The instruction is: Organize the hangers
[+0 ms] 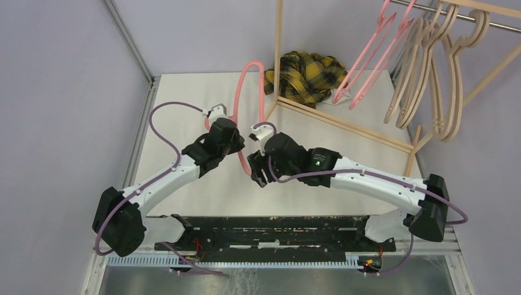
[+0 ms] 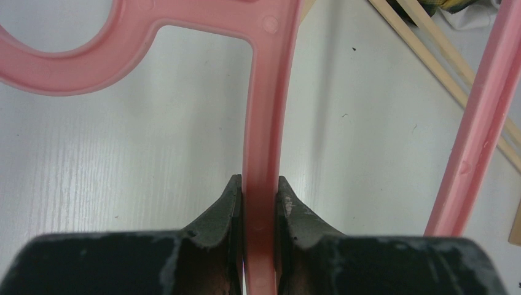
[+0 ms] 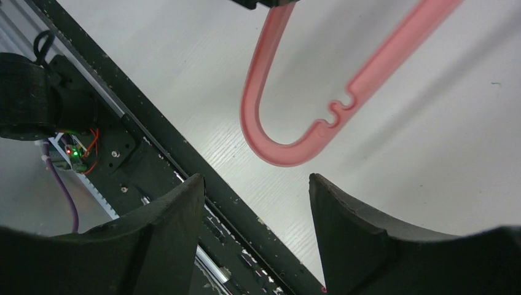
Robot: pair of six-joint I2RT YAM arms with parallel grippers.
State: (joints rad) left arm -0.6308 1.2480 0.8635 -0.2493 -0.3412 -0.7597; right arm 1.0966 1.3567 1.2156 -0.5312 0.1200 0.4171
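Observation:
I expect the hanging pink hangers [image 1: 373,55] to swing round when I bring another hanger onto the rail, because they dangle by their hooks with lower ends free [image 1: 340,99].
A pink hanger [image 1: 241,86] stretches over the white table, its hook toward the left. My left gripper [image 1: 237,147] is shut on its middle. In the left wrist view the fingers [image 2: 228,206] pinch the hanger's straight bar [image 2: 264,92], and the hook curves off to the upper left. My right gripper [image 1: 257,174] stands open just beside the hanger's near end. In the right wrist view the rounded, notched end [image 3: 276,153] lies just ahead of the gripper [image 3: 255,184], outside the jaws. Two pink hangers [image 1: 368,55] and several tan hangers [image 1: 430,67] hang on the rail.
The light wooden rack frame [image 1: 344,120] stands at the back right with its metal rail [image 1: 491,23] above. A yellow-black plaid cloth [image 1: 305,75] lies inside the frame's base. The black mounting bar [image 1: 270,230] runs along the near edge.

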